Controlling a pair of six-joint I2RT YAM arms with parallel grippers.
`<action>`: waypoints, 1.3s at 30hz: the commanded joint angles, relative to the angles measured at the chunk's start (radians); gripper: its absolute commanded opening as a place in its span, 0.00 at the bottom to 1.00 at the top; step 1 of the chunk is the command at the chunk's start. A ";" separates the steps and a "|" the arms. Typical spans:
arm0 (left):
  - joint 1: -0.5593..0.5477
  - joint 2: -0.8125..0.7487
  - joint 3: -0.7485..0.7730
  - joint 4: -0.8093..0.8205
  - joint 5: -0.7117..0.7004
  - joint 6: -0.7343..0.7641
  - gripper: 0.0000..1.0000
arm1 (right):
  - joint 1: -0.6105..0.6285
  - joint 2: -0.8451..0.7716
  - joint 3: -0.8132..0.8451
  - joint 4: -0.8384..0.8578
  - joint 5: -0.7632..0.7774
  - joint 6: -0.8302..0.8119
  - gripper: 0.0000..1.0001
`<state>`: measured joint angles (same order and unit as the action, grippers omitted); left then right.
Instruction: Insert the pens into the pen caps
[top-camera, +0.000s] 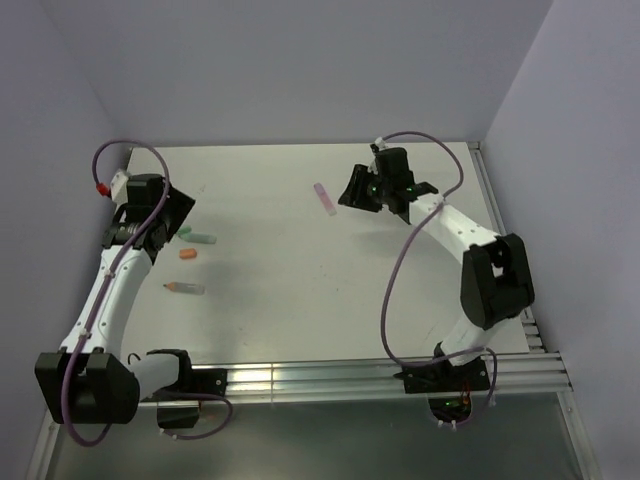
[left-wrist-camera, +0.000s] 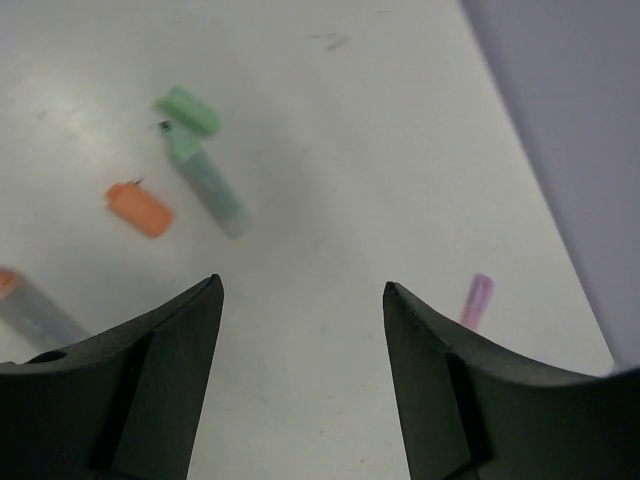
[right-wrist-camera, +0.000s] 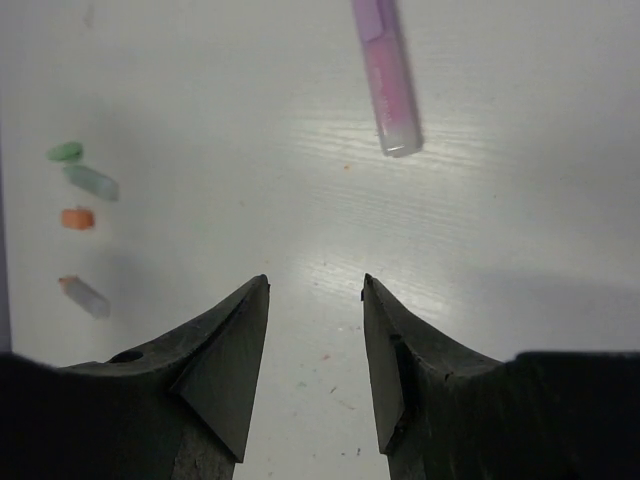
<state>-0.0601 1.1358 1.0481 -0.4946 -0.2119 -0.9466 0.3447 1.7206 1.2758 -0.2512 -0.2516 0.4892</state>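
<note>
I should continue to move my left gripper toward the pen's body (top-camera: 189, 289) until the open fingers are on both sides of it, then close them. The pale pen lies clear of the orange cap (top-camera: 188, 254).
A pink pen (top-camera: 325, 198) with a purple end lies at the back middle of the table; it also shows in the right wrist view (right-wrist-camera: 386, 80) and the left wrist view (left-wrist-camera: 477, 300). At the left lie a mint-green pen (top-camera: 205, 240) (left-wrist-camera: 208, 182), a green cap (left-wrist-camera: 188, 110) touching its tip, an orange cap (top-camera: 188, 255) (left-wrist-camera: 139, 210) and a pale pen with an orange tip (top-camera: 184, 288) (right-wrist-camera: 85, 296). My left gripper (top-camera: 185, 208) (left-wrist-camera: 302, 285) is open and empty just behind them. My right gripper (top-camera: 348, 192) (right-wrist-camera: 315, 280) is open and empty, right of the pink pen.
The white table (top-camera: 300, 300) is closed in by lilac walls on the left, back and right. An aluminium rail (top-camera: 330, 380) runs along the front edge by the arm bases. Purple cables loop off both arms.
</note>
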 joint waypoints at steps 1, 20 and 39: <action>0.058 0.027 -0.061 -0.142 -0.110 -0.156 0.71 | 0.017 -0.108 -0.107 0.124 -0.052 0.022 0.51; 0.224 0.122 -0.315 -0.176 -0.055 -0.304 0.75 | 0.031 -0.256 -0.256 0.231 -0.195 0.032 0.52; 0.223 0.318 -0.304 -0.173 -0.099 -0.346 0.68 | 0.014 -0.280 -0.277 0.240 -0.193 0.042 0.52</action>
<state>0.1604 1.4113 0.7296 -0.6788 -0.2874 -1.2716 0.3706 1.4929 1.0069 -0.0525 -0.4362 0.5304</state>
